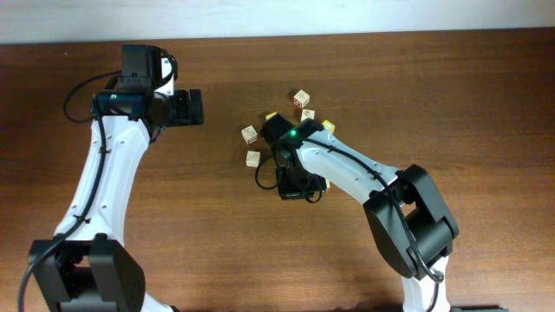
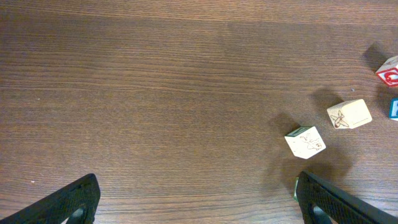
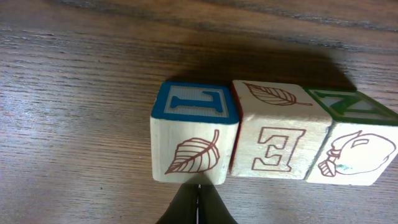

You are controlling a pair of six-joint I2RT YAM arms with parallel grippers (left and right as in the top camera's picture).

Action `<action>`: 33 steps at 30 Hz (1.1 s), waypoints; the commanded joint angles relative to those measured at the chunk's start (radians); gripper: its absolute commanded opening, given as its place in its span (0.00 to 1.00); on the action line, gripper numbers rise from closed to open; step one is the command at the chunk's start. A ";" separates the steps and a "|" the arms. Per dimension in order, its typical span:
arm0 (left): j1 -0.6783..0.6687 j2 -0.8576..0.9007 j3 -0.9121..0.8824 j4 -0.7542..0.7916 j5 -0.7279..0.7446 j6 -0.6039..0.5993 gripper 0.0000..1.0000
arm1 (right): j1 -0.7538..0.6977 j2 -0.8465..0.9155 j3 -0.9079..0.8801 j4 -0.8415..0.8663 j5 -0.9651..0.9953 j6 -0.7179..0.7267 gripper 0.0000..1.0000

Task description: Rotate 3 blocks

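Next, my right gripper moves to the green-topped block's end (image 3: 384, 158) and clamps the row with my left gripper, because it meets only the leaf block's front (image 3: 194, 154) now.
In the right wrist view three blocks stand in a row, touching: one with a blue top and a leaf (image 3: 194, 149), one with an E (image 3: 280, 146), and a green-topped one with an apple (image 3: 354, 152). My right gripper (image 3: 198, 199) is shut, its tips against the lower edge of the leaf block and nothing between them. From overhead the right gripper (image 1: 297, 186) covers that row. My left gripper (image 1: 192, 107) hangs open over bare table, left of the blocks. Its fingers (image 2: 68, 202) frame empty wood, with loose blocks (image 2: 305, 142) (image 2: 349, 114) ahead to the right.
More loose blocks lie scattered behind the right arm (image 1: 301, 98) (image 1: 308, 113) (image 1: 250, 134) (image 1: 253, 159). A red-edged block (image 2: 390, 70) sits at the right edge of the left wrist view. The brown wooden table (image 1: 451, 95) spreads all around.
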 commanded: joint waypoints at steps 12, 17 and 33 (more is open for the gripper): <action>0.000 0.007 0.013 0.002 -0.007 -0.014 0.99 | -0.005 -0.014 0.081 -0.071 -0.047 -0.064 0.04; 0.000 0.007 0.013 0.002 -0.007 -0.013 0.99 | -0.076 -0.249 0.202 -0.164 -0.032 -0.083 0.04; -0.047 0.049 0.011 -0.028 0.346 -0.091 0.00 | -0.619 -0.456 -0.444 0.262 -0.526 -0.349 0.04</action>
